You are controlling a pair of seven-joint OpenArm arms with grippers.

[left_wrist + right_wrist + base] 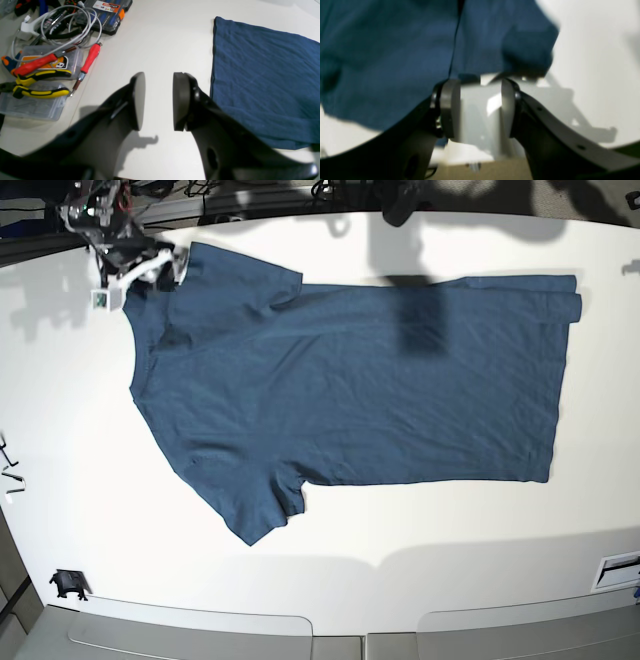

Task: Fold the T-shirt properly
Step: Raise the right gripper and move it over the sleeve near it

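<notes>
My right gripper needs to move over to the sleeve's end corner, grab it and fold the near sleeve inward, because its fingers are on either side of the gap next to that sleeve.
The dark blue T-shirt lies spread flat on the white table, neck end to the right and hem to the left. My right gripper hovers at the near sleeve, the one closest to my base. In the blurred right wrist view its jaws stand open with only table between them, and the T-shirt's edge lies just past the fingertips. My left gripper is open over bare table, holding nothing. The T-shirt lies to its right, apart from the fingers.
Left of my left gripper lies a clutter of tools: red-handled screwdrivers, yellow-and-black pliers, clear plastic boxes, white cables and a bit-set case. A small black object sits near the table's far right corner.
</notes>
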